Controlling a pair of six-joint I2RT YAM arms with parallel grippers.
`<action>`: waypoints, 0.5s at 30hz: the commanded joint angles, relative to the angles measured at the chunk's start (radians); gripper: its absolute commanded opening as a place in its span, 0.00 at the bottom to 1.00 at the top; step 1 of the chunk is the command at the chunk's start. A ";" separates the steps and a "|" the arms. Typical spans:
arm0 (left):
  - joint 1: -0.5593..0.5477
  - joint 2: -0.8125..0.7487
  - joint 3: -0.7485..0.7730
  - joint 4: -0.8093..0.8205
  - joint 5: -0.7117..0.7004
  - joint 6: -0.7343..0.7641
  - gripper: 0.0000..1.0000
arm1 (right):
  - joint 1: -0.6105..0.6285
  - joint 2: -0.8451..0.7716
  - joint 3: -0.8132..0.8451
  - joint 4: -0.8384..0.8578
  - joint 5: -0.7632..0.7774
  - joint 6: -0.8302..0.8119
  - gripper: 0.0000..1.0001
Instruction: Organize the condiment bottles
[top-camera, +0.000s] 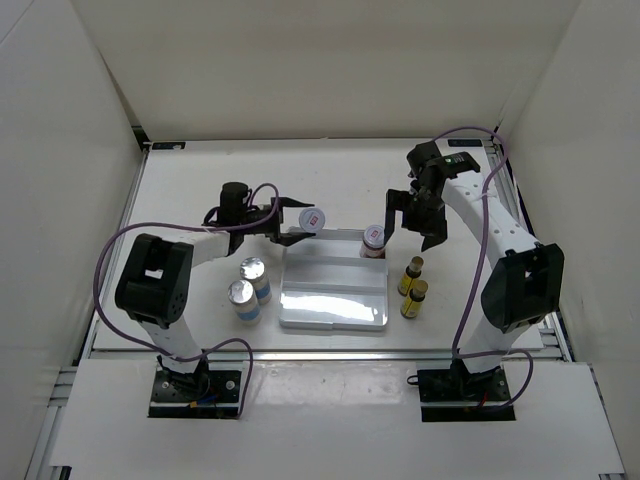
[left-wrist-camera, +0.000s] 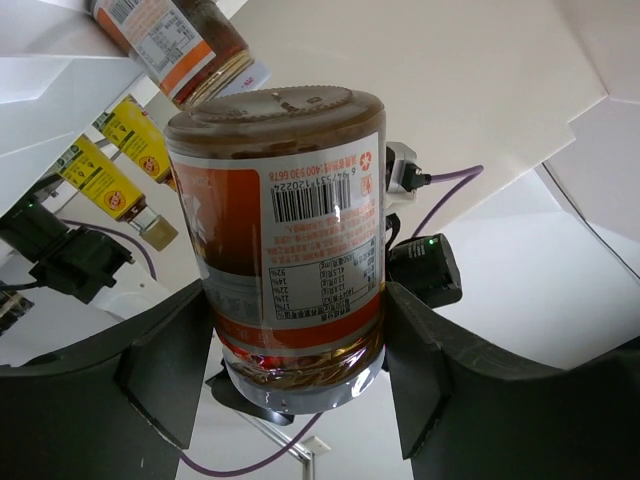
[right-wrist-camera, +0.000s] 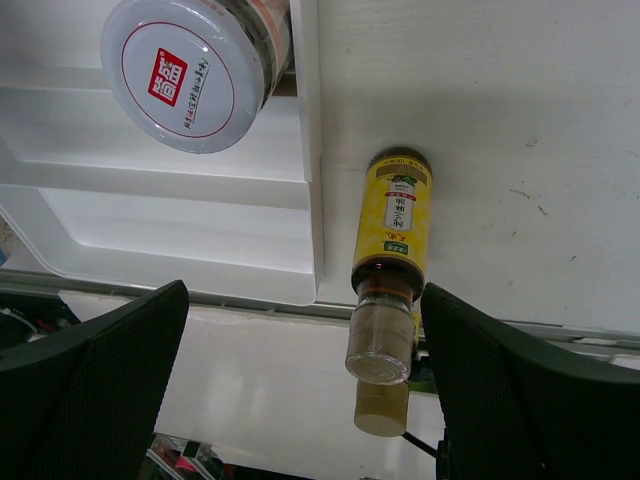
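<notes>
The brownish jar (top-camera: 312, 219) is hanging with its lid up near the tray's empty back corner (top-camera: 301, 246), so the robot's left gripper goes on bringing it down there until the jar's base touches the tray.
My left gripper (top-camera: 297, 226) is shut on a brownish jar (top-camera: 312, 218) with a red-marked white lid, held just beyond the white tray's (top-camera: 335, 312) back left corner. In the left wrist view the jar (left-wrist-camera: 290, 250) fills the gap between the black fingers (left-wrist-camera: 165, 370). A second jar (top-camera: 373, 240) stands in the tray's back right corner. My right gripper (top-camera: 415, 225) hangs open above and to the right of it, with nothing between its fingers (right-wrist-camera: 520, 380). Two yellow bottles (top-camera: 411, 275) (top-camera: 415, 298) stand right of the tray. Two silver-topped cylinders (top-camera: 253, 276) (top-camera: 241, 299) stand to its left.
White walls close in the table on the left, right and back. A metal rail (top-camera: 320, 352) runs along the near edge. Purple cables (top-camera: 480, 250) loop beside both arms.
</notes>
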 joint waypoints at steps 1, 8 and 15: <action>0.003 -0.088 -0.022 0.100 0.058 -0.416 0.11 | -0.004 -0.040 0.000 0.000 0.004 0.005 1.00; 0.026 -0.132 -0.118 0.087 0.059 -0.425 0.11 | -0.004 -0.020 0.000 0.000 0.013 0.005 1.00; 0.060 -0.081 -0.129 0.087 0.090 -0.393 0.15 | -0.004 -0.011 0.018 -0.010 0.013 0.005 1.00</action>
